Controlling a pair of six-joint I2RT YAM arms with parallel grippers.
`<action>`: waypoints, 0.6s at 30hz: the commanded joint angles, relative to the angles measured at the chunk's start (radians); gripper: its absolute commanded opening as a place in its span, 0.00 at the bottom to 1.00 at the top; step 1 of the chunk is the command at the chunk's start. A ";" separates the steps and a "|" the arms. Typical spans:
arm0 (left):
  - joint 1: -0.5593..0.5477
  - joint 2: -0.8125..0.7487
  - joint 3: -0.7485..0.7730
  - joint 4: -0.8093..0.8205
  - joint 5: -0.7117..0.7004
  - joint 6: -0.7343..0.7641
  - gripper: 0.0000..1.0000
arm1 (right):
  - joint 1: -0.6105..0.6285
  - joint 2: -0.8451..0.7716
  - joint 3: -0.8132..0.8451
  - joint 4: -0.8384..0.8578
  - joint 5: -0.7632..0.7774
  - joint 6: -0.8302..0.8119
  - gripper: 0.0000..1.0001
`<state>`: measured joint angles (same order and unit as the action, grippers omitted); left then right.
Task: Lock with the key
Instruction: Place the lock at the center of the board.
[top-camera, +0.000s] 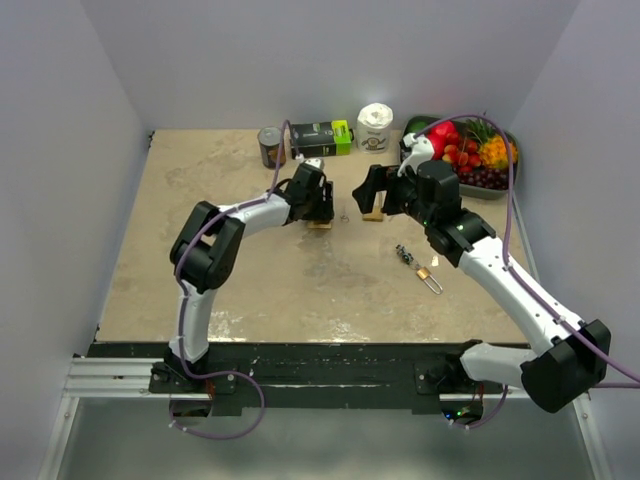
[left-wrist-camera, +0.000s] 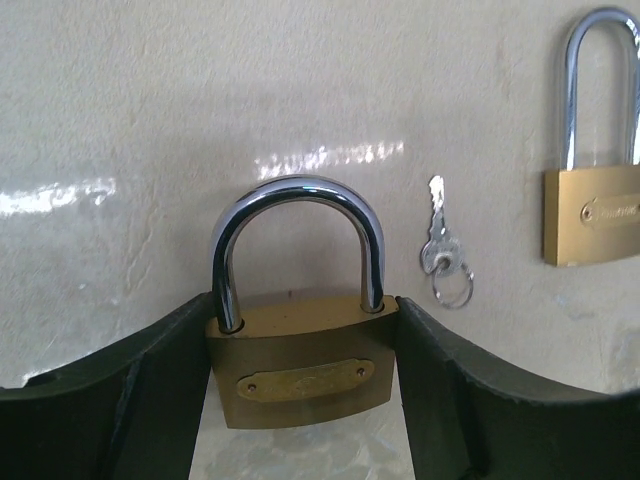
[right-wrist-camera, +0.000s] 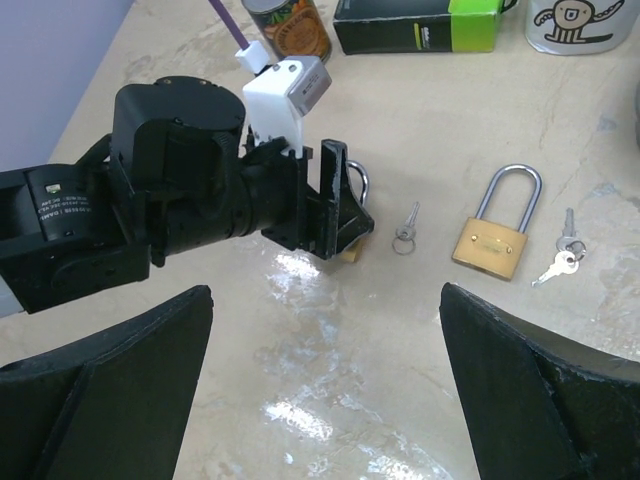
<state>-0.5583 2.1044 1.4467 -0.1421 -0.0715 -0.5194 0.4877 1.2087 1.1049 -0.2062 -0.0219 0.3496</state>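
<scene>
The key bunch is on the small padlock (top-camera: 406, 257), and there is open space around both. My right gripper goes on moving toward that padlock and closes on its body (top-camera: 423, 273).
My left gripper (left-wrist-camera: 300, 312) is shut on a brass padlock (left-wrist-camera: 300, 380), its fingers pressing both sides of the body on the table. Both legs of the steel shackle (left-wrist-camera: 297, 195) enter the body. A small key on a ring (left-wrist-camera: 441, 252) lies just right of it, and a second brass padlock (left-wrist-camera: 592, 215) lies further right. In the top view the left gripper (top-camera: 320, 207) faces my right gripper (top-camera: 374, 192) at mid table. My right gripper (right-wrist-camera: 325, 300) is open and empty, above the first padlock (right-wrist-camera: 352, 247), the key (right-wrist-camera: 405, 228), the second padlock (right-wrist-camera: 491, 243) and another key (right-wrist-camera: 558, 264).
A small padlock with a keyring (top-camera: 428, 272) lies on the open table in front of the right gripper. Along the back edge stand a can (top-camera: 270, 147), a black and green box (top-camera: 320, 137), a white mug (top-camera: 376, 127) and a fruit bowl (top-camera: 500, 185).
</scene>
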 joint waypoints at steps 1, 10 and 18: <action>-0.017 0.071 0.095 0.035 -0.097 -0.051 0.00 | -0.012 0.006 0.029 0.007 0.037 -0.024 0.99; -0.015 0.169 0.176 -0.042 -0.169 -0.077 0.05 | -0.032 0.009 0.035 -0.009 0.051 -0.035 0.99; -0.015 0.177 0.182 -0.105 -0.179 -0.076 0.23 | -0.044 0.003 0.029 -0.007 0.053 -0.035 0.99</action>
<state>-0.5804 2.2322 1.6245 -0.1596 -0.2073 -0.5678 0.4503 1.2236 1.1049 -0.2256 0.0101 0.3313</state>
